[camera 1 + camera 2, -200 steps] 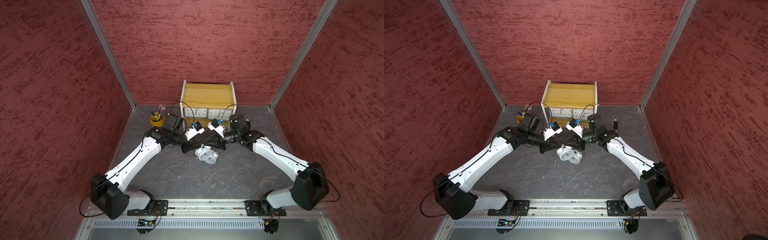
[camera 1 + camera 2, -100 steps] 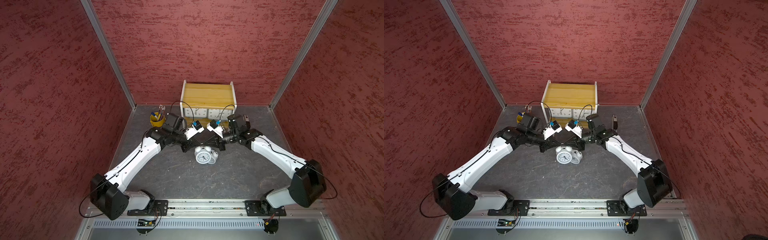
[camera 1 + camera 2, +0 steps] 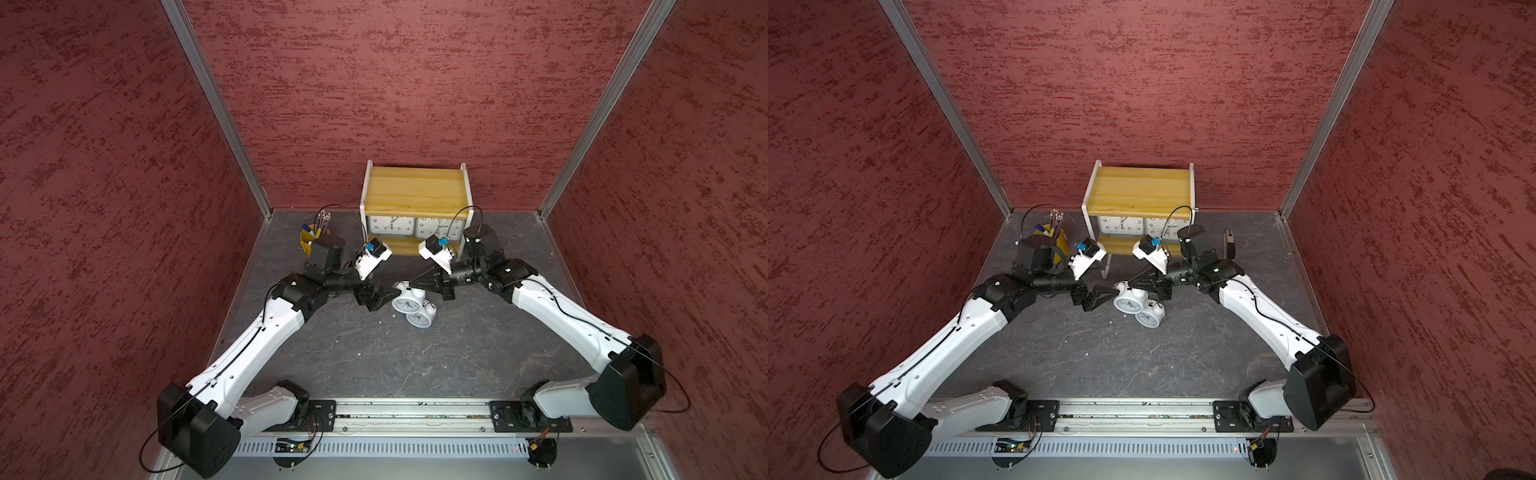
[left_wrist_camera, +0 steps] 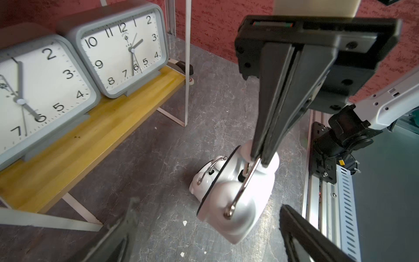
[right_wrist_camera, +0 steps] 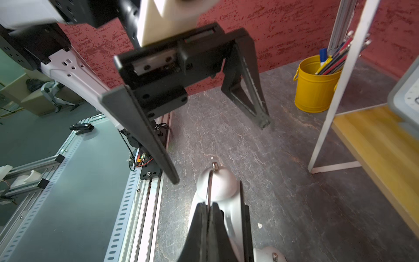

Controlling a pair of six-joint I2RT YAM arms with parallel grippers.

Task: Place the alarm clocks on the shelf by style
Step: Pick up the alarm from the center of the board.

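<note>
The white clock is held tilted by its chrome handle (image 4: 241, 190) in my right gripper, so my left gripper needs to take hold of the clock's side (image 4: 239, 230) before putting it on the upper board.
Two grey alarm clocks (image 3: 390, 226) (image 3: 440, 227) stand side by side on the lower board of the shelf (image 3: 415, 195); the left wrist view shows their white dials (image 4: 123, 50) (image 4: 34, 95). One white twin-bell clock (image 3: 407, 303) (image 3: 420, 319) is on the table in front of it, and another hangs from my right gripper. My right gripper (image 3: 410, 284) (image 5: 208, 205) is shut on the chrome handle (image 4: 247, 181) of the left white clock (image 4: 235, 199), which tilts under it. My left gripper (image 3: 380, 297) (image 4: 208, 204) stands open just left of that clock, with its fingers (image 5: 158, 156) apart from it.
A yellow pen bucket (image 3: 307, 245) (image 5: 315, 86) stands left of the shelf, behind my left arm. A small dark object (image 3: 1229, 245) lies to the right of the shelf. The shelf's thin white legs (image 4: 187, 68) stand close to both grippers. The metal rail (image 3: 415, 415) runs along the front edge.
My left gripper has opened and let go of the white clock. The right gripper closed on the clock's handle and keeps it; the clock swung by its handle, and its face is now turned more downward.
</note>
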